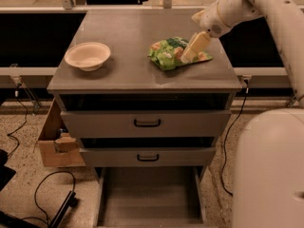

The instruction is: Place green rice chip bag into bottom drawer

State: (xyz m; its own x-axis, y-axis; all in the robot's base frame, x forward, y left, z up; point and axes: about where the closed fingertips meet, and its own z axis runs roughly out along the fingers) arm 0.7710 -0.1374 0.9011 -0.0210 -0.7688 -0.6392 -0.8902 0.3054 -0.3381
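Observation:
I expect the green rice chip bag [178, 54] to stick out past my gripper instead of drooping when I lift it, because it has a puffed end [165, 54].
The green rice chip bag [167, 56] lies flat on the right part of the grey cabinet top [133, 32]. My gripper [194, 48] reaches in from the upper right on the white arm [237, 6], and its cream tip is over the bag's right half, at or just above its surface. The bottom drawer [149, 196] is pulled out at the foot of the cabinet, a plain grey tray with nothing in it. The two upper drawers [147, 123] with black handles are slightly ajar.
A cream bowl [88, 56] stands on the left of the cabinet top. A cardboard box [53, 144] sits on the floor left of the cabinet. Black cables [52, 194] lie on the floor at lower left. Part of my white arm [270, 170] fills the lower right.

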